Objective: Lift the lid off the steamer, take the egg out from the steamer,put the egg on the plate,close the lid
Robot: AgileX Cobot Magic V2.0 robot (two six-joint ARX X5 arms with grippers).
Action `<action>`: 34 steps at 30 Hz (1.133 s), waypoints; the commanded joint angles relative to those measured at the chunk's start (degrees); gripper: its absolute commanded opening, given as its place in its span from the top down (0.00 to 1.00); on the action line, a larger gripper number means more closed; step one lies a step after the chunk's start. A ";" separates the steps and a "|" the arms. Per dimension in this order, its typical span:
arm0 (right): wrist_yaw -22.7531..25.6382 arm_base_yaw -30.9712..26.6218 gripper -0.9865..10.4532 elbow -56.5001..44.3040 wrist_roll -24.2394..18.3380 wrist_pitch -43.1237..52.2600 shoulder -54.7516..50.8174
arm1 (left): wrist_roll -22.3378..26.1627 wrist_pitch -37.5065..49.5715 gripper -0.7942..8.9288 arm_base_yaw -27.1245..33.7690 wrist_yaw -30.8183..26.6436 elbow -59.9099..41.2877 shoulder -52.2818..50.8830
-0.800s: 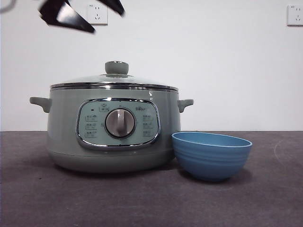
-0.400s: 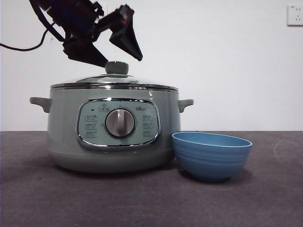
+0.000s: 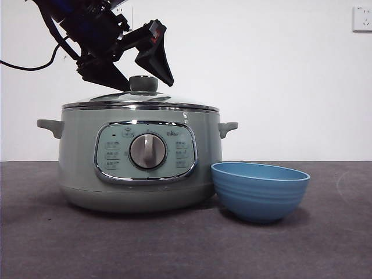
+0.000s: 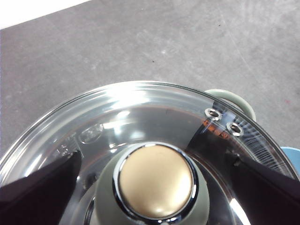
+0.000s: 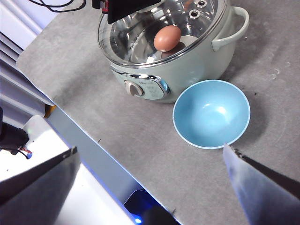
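Note:
The glass lid will come straight up, level and free, when the robot lifts it, because the smooth metal rim just rests around the steamer's top.
The pale green steamer stands on the grey table with the glass lid resting on it. My left gripper hangs just over the lid, open, with one jaw on each side of the knob and not touching it. Through the glass, the brown egg lies inside the steamer. The blue bowl sits empty just right of the steamer, also seen from above. My right gripper is open, high above the table near its front edge, holding nothing.
Two wall sockets sit on the white wall behind. A black cable trails off the left arm. The table's front edge runs diagonally below my right gripper. Bare grey tabletop lies in front of the steamer.
My left gripper has come down from the top left corner to the lid's knob, its jaws now straddling it. Steamer, lid and bowl have not moved.

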 commanded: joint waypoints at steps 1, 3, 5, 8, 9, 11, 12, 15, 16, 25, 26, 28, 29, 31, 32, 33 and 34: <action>0.04 0.15 0.42 0.20 0.11 0.26 0.07 | 0.57 0.20 0.55 -0.22 0.17 0.15 0.35; 0.04 0.15 0.42 0.20 0.11 0.26 0.07 | 0.57 0.07 0.61 -0.22 0.22 0.15 0.35; 0.04 0.15 0.42 0.20 0.11 0.26 0.07 | 0.57 -0.04 0.62 -0.22 0.22 0.15 0.35; 0.04 0.15 0.42 0.20 0.11 0.26 0.07 | 0.57 -0.55 0.70 -0.26 0.26 0.15 0.35; 0.04 0.15 0.42 0.20 0.11 0.28 0.07 | 0.55 -0.70 0.74 -0.26 0.26 0.15 0.35; 0.04 0.15 0.42 0.20 0.11 0.31 0.07 | 0.55 -0.98 0.77 -0.26 0.26 0.15 0.35; 0.04 0.15 0.42 0.20 0.11 0.33 0.07 | 0.55 -1.09 0.77 -0.26 0.26 0.15 0.35; 0.04 0.15 0.42 0.20 0.11 0.42 0.07 | 0.52 -1.51 0.77 -0.26 0.26 0.15 0.33; 0.04 0.15 0.42 0.20 0.11 0.46 0.07 | 0.46 -1.57 0.77 -0.26 0.26 0.15 0.33; 0.04 0.15 0.42 0.20 0.11 0.70 0.07 | 0.15 -1.40 0.93 -0.24 0.26 0.15 0.33; 0.04 0.15 0.42 0.20 0.11 0.79 0.07 | 0.15 -1.22 0.93 -0.24 0.26 0.15 0.31; 0.04 0.15 0.42 0.20 0.11 0.96 0.07 | 0.15 -0.96 0.93 -0.24 0.26 0.17 0.20; 0.04 0.15 0.42 0.20 0.13 1.03 0.07 | 0.15 -0.94 0.93 -0.24 0.28 0.28 0.20; 0.04 0.15 0.42 0.20 0.13 1.27 0.07 | 0.15 -1.27 0.93 -0.24 0.28 0.87 0.11; 0.04 0.15 0.42 0.20 0.13 1.36 0.07 | 0.15 -1.49 0.93 -0.24 0.28 1.27 0.11; 0.04 0.15 0.42 0.20 0.13 1.40 0.07 | 0.15 -1.79 0.93 -0.24 0.28 1.97 0.11; 0.04 0.15 0.42 0.20 0.13 1.42 0.07 | 0.15 -2.14 0.93 -0.24 0.28 2.64 0.11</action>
